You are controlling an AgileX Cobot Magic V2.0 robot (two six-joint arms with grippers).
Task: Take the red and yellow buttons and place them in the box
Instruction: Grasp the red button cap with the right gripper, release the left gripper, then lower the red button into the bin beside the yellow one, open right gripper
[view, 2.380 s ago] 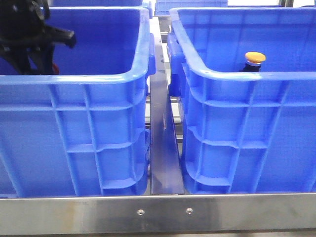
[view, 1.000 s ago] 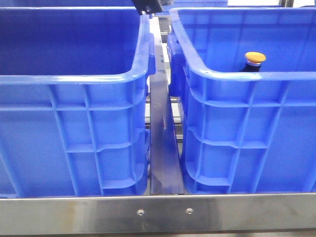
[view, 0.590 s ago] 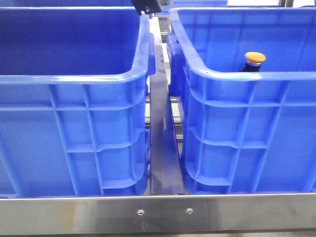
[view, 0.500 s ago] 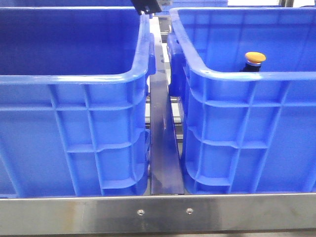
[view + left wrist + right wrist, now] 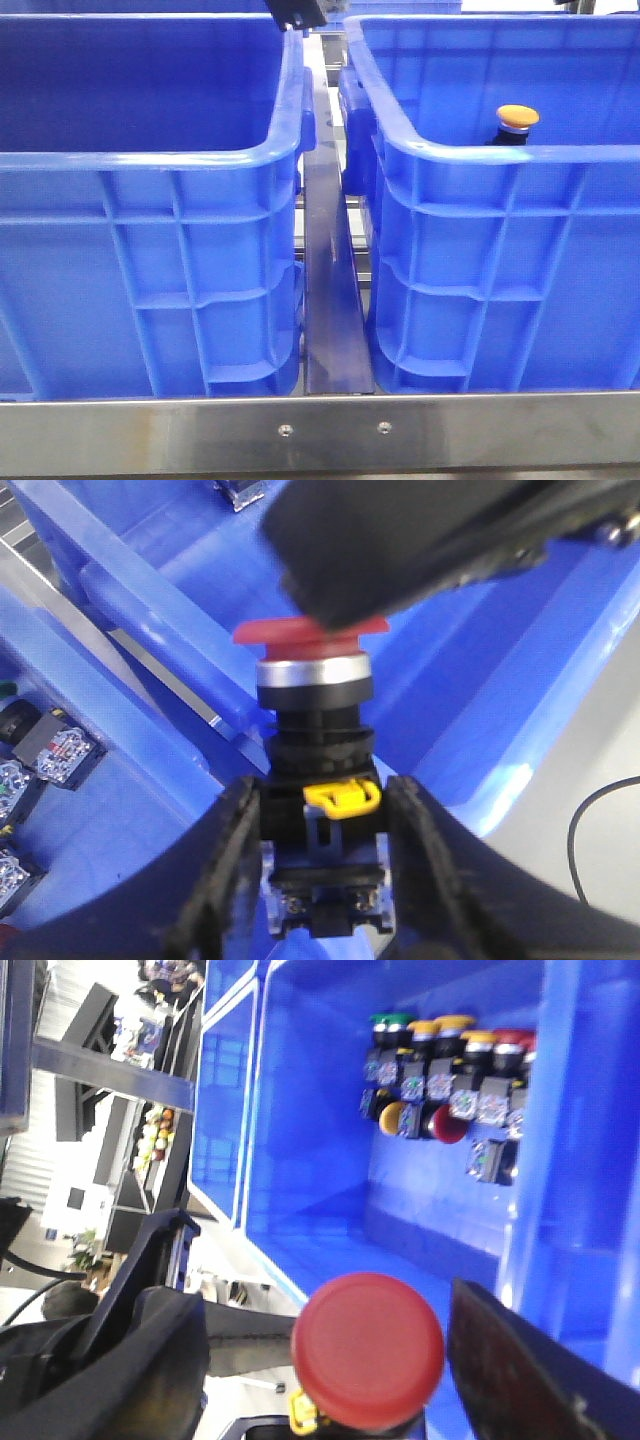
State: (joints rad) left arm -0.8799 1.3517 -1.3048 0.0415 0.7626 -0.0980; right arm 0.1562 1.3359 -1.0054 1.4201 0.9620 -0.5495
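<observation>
The box (image 5: pixel 450 85) is on my right gripper's side while my left gripper has the red button, so next my right gripper takes the button by its red cap (image 5: pixel 369 1350).
My left gripper (image 5: pixel 322 802) is shut on the dark body of a red button (image 5: pixel 312 695), whose red cap (image 5: pixel 262 632) is partly covered by a black finger of the right gripper (image 5: pixel 420 540). In the right wrist view the same red cap (image 5: pixel 368 1350) faces the camera between the spread fingers of my right gripper (image 5: pixel 325 1312), with a gap on each side. A yellow button (image 5: pixel 518 117) stands upright inside the right blue box (image 5: pixel 500 152). In the front view only a dark piece of an arm (image 5: pixel 296 12) shows at the top edge.
A twin blue crate (image 5: pixel 150 160) stands on the left, with a metal rail (image 5: pixel 330 300) between the two. Several more push buttons (image 5: pixel 450 1055) lie in a row in another blue crate. Loose switch blocks (image 5: pixel 45 755) lie in a bin below the left gripper.
The left arm, down inside the left crate 2.4 s ago, has risen to the top edge of the front view. Over the last second little has visibly moved.
</observation>
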